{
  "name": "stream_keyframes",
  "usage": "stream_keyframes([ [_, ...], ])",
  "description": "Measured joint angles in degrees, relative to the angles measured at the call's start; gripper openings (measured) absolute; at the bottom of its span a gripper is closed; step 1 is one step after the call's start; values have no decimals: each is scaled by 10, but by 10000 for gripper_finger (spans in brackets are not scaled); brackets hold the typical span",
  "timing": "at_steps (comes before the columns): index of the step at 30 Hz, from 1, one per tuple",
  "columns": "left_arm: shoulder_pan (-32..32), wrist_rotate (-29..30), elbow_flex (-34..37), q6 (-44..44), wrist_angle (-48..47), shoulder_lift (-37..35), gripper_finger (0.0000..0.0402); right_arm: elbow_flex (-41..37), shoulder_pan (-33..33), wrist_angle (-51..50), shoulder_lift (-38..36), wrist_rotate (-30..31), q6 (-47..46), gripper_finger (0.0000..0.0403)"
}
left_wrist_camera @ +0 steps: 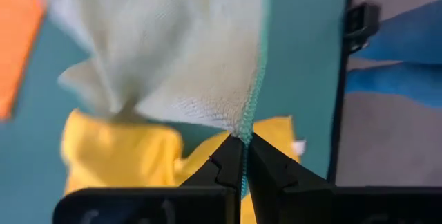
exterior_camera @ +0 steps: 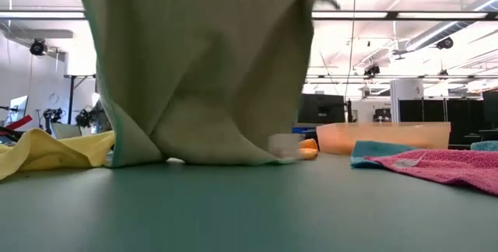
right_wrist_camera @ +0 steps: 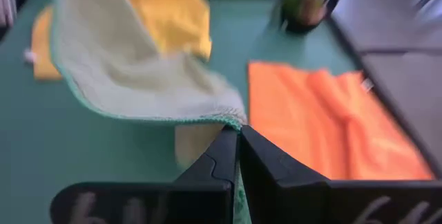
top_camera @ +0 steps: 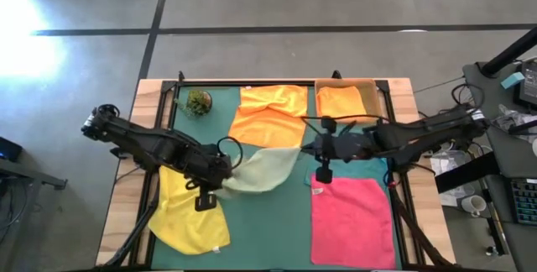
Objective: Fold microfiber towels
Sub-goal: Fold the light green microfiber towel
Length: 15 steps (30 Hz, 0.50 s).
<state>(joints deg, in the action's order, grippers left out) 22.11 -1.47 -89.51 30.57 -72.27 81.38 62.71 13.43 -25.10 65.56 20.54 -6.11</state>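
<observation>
Next, my left gripper pulls the towel's corner (left_wrist_camera: pixel 242 126) away and stretches the towel before folding, because the olive green towel hangs loose with its lower folds on the mat (exterior_camera: pixel 198 154).
A light olive green towel (top_camera: pixel 267 170) with a teal stitched edge hangs between my two grippers above the teal mat. My left gripper (top_camera: pixel 228 171) is shut on its left end and my right gripper (top_camera: pixel 304 148) on its right end. In the low view the towel (exterior_camera: pixel 202 65) hangs as a wide sheet, its lower folds (exterior_camera: pixel 210 157) resting on the mat. A yellow towel (top_camera: pixel 189 213) lies flat at the near left and a pink towel (top_camera: pixel 352 222) at the near right. One orange towel (top_camera: pixel 268 114) lies at the far middle. Another orange towel (top_camera: pixel 340 102) lies in the tray. My left gripper pinches the towel's stitched edge at a corner (left_wrist_camera: pixel 247 128) between its two fingers, coming steeply from above. The cloth spreads away from the fingertips (left_wrist_camera: pixel 231 156) and hangs below them. My right gripper pinches a stitched corner (right_wrist_camera: pixel 233 120) between its two fingers, pointing toward the table's left and slanting a little down. The cloth sags slack from there toward the other gripper.
A small green plant ball (top_camera: pixel 199 102) stands at the far left of the mat. The tan tray (top_camera: pixel 374 89) sits at the far right. A strip of teal cloth (exterior_camera: pixel 375 152) shows beside the pink towel (exterior_camera: pixel 443 162). Bare mat lies in the near middle (top_camera: pixel 268 230).
</observation>
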Motion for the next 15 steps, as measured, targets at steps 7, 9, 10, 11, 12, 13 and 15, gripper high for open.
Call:
stream_keyframes([
  [7,0,36,-75,0,-121,0,0,90,30,-59,17,80,6,8],
  [9,0,38,-96,0,-137,0,0,118,36,-93,28,106,7,8],
  [10,0,38,-108,-1,-145,0,0,133,40,-106,34,119,7,8],
  [11,0,39,-119,-3,-153,0,0,147,43,-121,40,133,7,8],
  [12,0,39,-130,-14,-160,0,0,161,46,-137,45,146,8,8],
  [13,0,43,-141,-29,-166,0,0,175,48,-151,50,158,8,8],
  [15,0,68,-163,-63,-178,0,0,200,50,-177,59,181,8,8],
])
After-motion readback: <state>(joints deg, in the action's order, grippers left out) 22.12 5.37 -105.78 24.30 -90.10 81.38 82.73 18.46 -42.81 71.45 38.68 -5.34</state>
